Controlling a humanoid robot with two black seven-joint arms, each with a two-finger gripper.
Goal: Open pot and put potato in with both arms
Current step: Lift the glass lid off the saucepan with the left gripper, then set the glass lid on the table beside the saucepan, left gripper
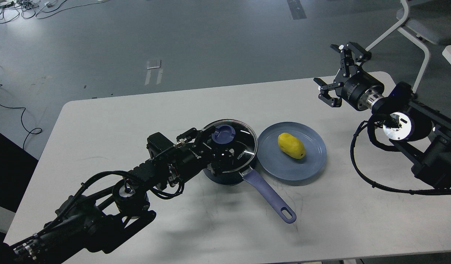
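Note:
I can see plain black through the glass lid [243,140], so the dark blue pot [228,177] should be empty when I take the lid off.
A dark blue pot [225,176] with a long handle [269,198] stands mid-table. Its glass lid [244,139] with a blue knob [224,133] is on it. My left gripper [215,143] is low over the lid, open, with one finger on each side of the knob. I cannot tell if the fingers touch it. A yellow potato [291,145] lies on a blue-grey plate [313,163] right of the pot. My right gripper [335,71] is open and empty, held above the table's far right corner, well away from the potato.
The white table [119,121] ends close behind the right gripper. A white chair frame [416,36] stands beyond that corner. The pot handle points toward the front right. Cables lie on the floor at the far left.

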